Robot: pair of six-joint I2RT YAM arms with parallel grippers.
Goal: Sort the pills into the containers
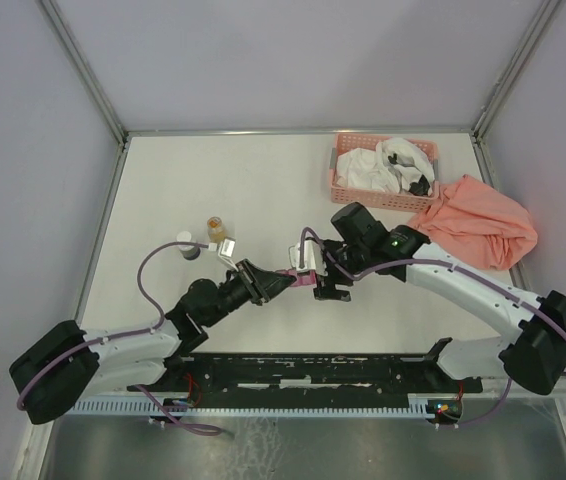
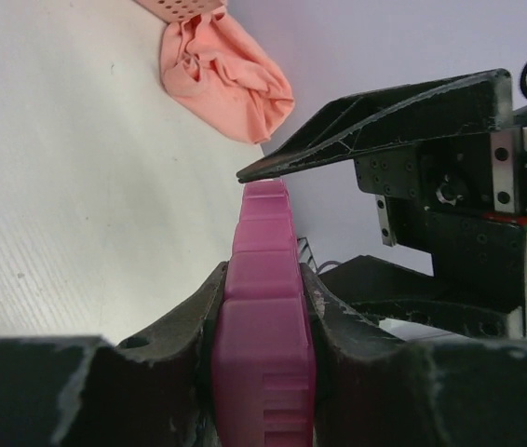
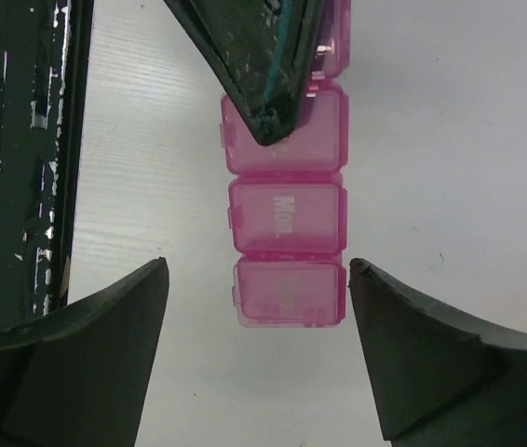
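My right gripper needs to open the pill box's end lid [image 3: 289,294], which is shut. It should lift the lid's free edge [image 3: 236,295] and swing the lid open while my left gripper holds the pill box.
The magenta-pink pill organizer strip [image 1: 299,277] is held off the table near the middle. My left gripper [image 1: 275,282] is shut on one end of it; the left wrist view shows the strip [image 2: 263,326] clamped edge-on between both fingers. In the right wrist view the strip [image 3: 287,219] has its lids shut, one marked "Mon.". My right gripper [image 3: 257,265] is open, with a finger either side of the strip's free end and not touching it. A left finger [image 3: 263,65] covers the strip's far part. No pills show.
A small amber bottle [image 1: 216,228] and a small white-topped item [image 1: 186,242] stand left of the grippers. A salmon-orange lattice basket [image 1: 340,186] with white cloth is at the back right. A salmon cloth [image 1: 478,225] lies beside it, also in the left wrist view [image 2: 226,70].
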